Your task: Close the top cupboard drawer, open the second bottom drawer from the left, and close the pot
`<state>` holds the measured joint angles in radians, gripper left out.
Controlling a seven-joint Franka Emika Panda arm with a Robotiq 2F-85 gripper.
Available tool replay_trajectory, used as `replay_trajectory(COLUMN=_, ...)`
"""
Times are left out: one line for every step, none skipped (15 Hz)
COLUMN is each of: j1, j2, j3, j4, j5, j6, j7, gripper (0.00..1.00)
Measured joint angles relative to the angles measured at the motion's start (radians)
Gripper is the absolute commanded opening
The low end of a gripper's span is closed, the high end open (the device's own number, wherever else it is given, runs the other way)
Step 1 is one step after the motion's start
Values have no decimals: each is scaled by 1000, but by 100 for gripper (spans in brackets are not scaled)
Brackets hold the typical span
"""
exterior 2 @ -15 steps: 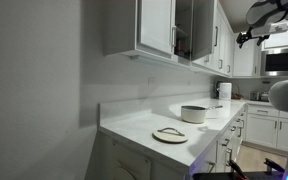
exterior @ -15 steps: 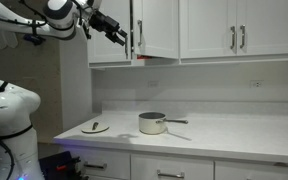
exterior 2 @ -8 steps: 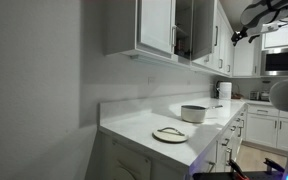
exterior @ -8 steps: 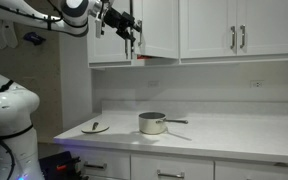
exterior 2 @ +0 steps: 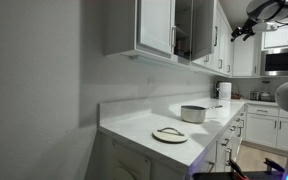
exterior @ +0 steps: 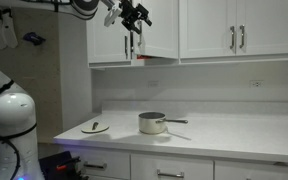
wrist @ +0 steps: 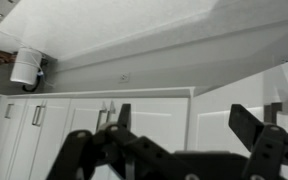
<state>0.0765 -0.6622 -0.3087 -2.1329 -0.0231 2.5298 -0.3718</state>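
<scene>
I need to turn my gripper square, because the open top cupboard door's handle (wrist: 273,109) is off beside my gripper's tilted fingers. I should also move to my left with my gripper still open, as it's too early to close it.
In both exterior views the top cupboard door, tall and white, stands ajar, its dark inside showing. My gripper (exterior: 135,14) (exterior 2: 241,31) hovers open near that door's handle. In the wrist view the gripper (wrist: 184,125) is open and holds nothing, with white cabinet doors behind it and a door edge (wrist: 192,110) between the fingers. The pot (exterior: 152,123) (exterior 2: 194,114) sits uncovered on the counter. Its lid (exterior: 95,127) (exterior 2: 170,134) lies flat beside it. The second bottom drawer (exterior: 169,172) is shut.
More white wall cabinets (exterior: 239,30) run along the wall. The white counter (exterior: 234,135) holds the pot and lid. The robot's white base (exterior: 9,115) stands beside the counter end. A wall outlet (exterior: 255,84) sits on the backsplash.
The gripper has moved up and across the ajar door's front, and the door's handle is now off beside its fingers. Jaws stayed open; pot and lid unmoved.
</scene>
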Motion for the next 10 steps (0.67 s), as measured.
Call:
replay_trajectory(j1=49, j2=-2, j3=-37, j4=25, j5=49, j6=-31, j7=-54, gripper=100)
replay_trajectory(j1=95, j2=-6, j3=-70, j4=51, j5=96, j6=-72, j7=-104, gripper=100)
replay_trajectory(j1=133, j2=-9, j3=-96, j4=76, j5=135, j6=-117, j7=-146, gripper=100)
replay_trajectory(j1=164, j2=-12, j3=-116, j4=100, j5=170, j6=-167, j7=-180, gripper=100)
replay_trajectory(j1=187, j2=-13, j3=-129, j4=121, j5=200, j6=-217, j7=-206, gripper=100)
replay_trajectory(j1=204, j2=-13, j3=-138, j4=140, j5=228, j6=-264, j7=-228, gripper=100)
replay_trajectory(j1=214, j2=-12, j3=-141, j4=157, j5=252, j6=-311, j7=-246, gripper=100)
replay_trajectory(j1=219, j2=-10, j3=-143, j4=171, j5=271, j6=-349, j7=-258, gripper=100)
replay_trajectory(j1=221, j2=-6, j3=-143, j4=182, j5=288, j6=-380, j7=-272, gripper=100)
replay_trajectory(j1=220, j2=-1, j3=-143, j4=190, j5=299, j6=-403, j7=-279, gripper=100)
